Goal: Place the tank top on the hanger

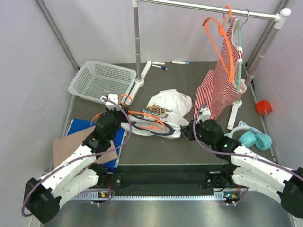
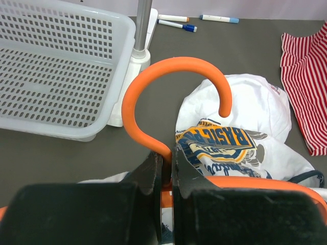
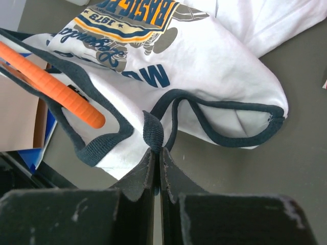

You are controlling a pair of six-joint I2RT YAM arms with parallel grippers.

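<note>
I should keep pulling the strap toward the hanger's neck (image 2: 161,148) with my right gripper until the strap lies over the hanger's arm, because the hanger's arm tip (image 3: 95,119) is inside the tank top's neck opening.
The white tank top (image 1: 166,106) with navy trim and a dark graphic lies crumpled mid-table. It also shows in the left wrist view (image 2: 240,132) and the right wrist view (image 3: 204,61). An orange hanger (image 1: 144,117) lies across it with one arm tip (image 3: 56,92) inside the tank top's neck opening. My left gripper (image 1: 117,112) is shut on the hanger's neck below the hook (image 2: 153,92). My right gripper (image 1: 193,128) is shut on the navy trim (image 3: 153,131) of a strap.
A white basket (image 1: 102,80) stands at back left. A rail (image 1: 208,9) carries a second orange hanger (image 1: 222,42) and a red-and-white striped top (image 1: 222,85) on a pale green hanger (image 1: 239,52). Teal headphones (image 1: 253,138), a red block (image 1: 263,107), pens (image 1: 165,64), cardboard (image 1: 78,149).
</note>
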